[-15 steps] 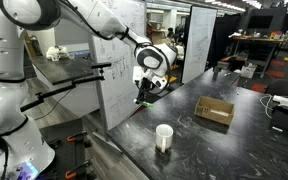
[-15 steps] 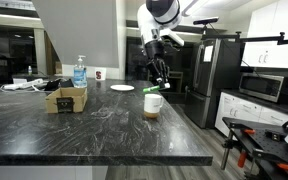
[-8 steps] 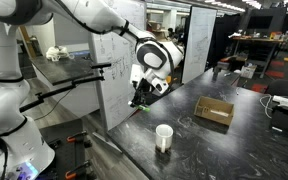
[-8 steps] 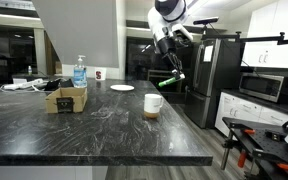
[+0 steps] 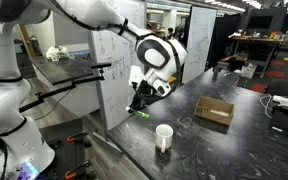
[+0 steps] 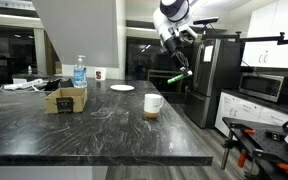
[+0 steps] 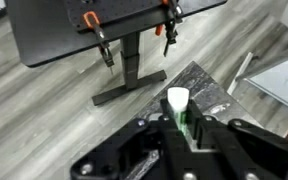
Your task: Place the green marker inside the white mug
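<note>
The green marker [image 6: 180,76] is hanging at a tilt past the counter's edge, so my gripper should swing back over the counter and take the marker to the white mug's opening [image 5: 164,130].
My gripper [image 5: 140,104] is shut on the green marker [image 5: 142,112] and holds it in the air, beyond the counter's edge. In an exterior view the gripper [image 6: 182,70] holds the marker [image 6: 175,78] tilted, above and to the right of the white mug [image 6: 153,104]. The mug [image 5: 164,137] stands upright on the dark counter near its edge. In the wrist view the marker [image 7: 183,124] sits between the fingers [image 7: 185,130], with its white end pointing out over the floor. The mug does not show in the wrist view.
A brown cardboard box [image 5: 214,111] lies on the dark marbled counter [image 5: 219,145]; it also shows in an exterior view [image 6: 66,98], beside a pump bottle [image 6: 79,72] and a white plate [image 6: 122,88]. A whiteboard [image 5: 114,60] stands behind the arm. A stand base [image 7: 129,85] is on the wooden floor.
The gripper has swung sideways with the marker, from above the mug to past the counter's edge, and the marker has tilted. The mug and the box have not moved.
</note>
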